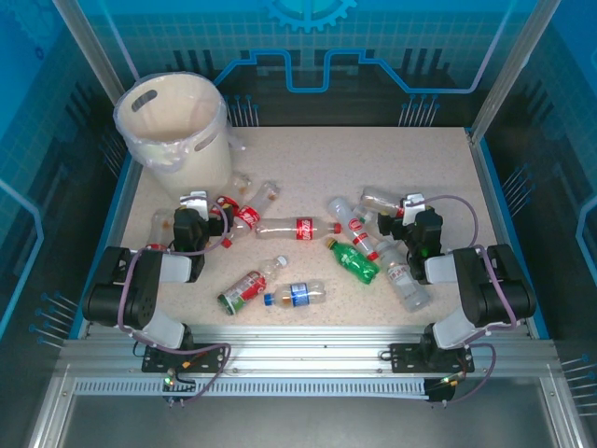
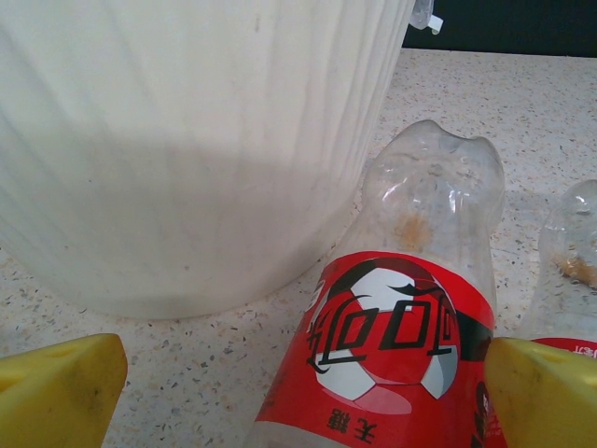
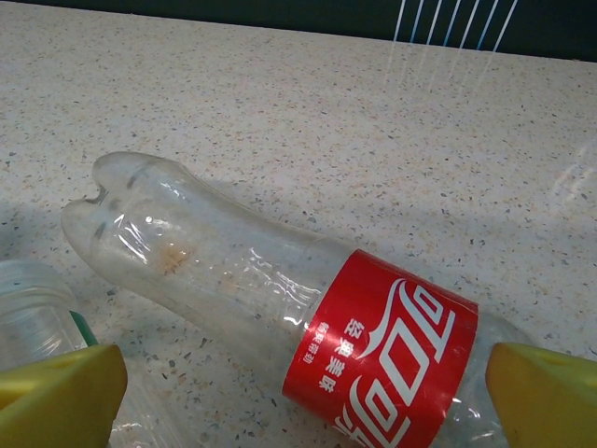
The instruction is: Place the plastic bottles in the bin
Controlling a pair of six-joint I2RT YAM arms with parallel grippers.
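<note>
I can see that the red-labelled bottle at my right gripper (image 1: 381,201) is far from the bin, so next I back off with my left gripper and take its base (image 3: 96,207) in a handover.
The bin (image 1: 173,126), a cream-white bucket with a clear liner, stands at the back left; its ribbed wall (image 2: 187,140) rises close ahead in the left wrist view. Several plastic bottles lie scattered on the table, among them a long red-labelled one (image 1: 298,227), a green one (image 1: 354,261) and a blue-labelled one (image 1: 297,294). My left gripper (image 1: 194,207) (image 2: 303,401) is open, its yellow fingertips (image 2: 56,392) either side of a red-labelled bottle (image 2: 401,345) lying base-first toward the bin. My right gripper (image 1: 410,207) (image 3: 303,401) is open astride another red-labelled bottle (image 3: 373,336).
The speckled table (image 1: 308,154) has dark, blue-patterned enclosure walls around it. A second clear bottle (image 2: 569,252) lies just right of the left gripper. A bottle with a green part (image 3: 37,308) lies at the right gripper's left finger.
</note>
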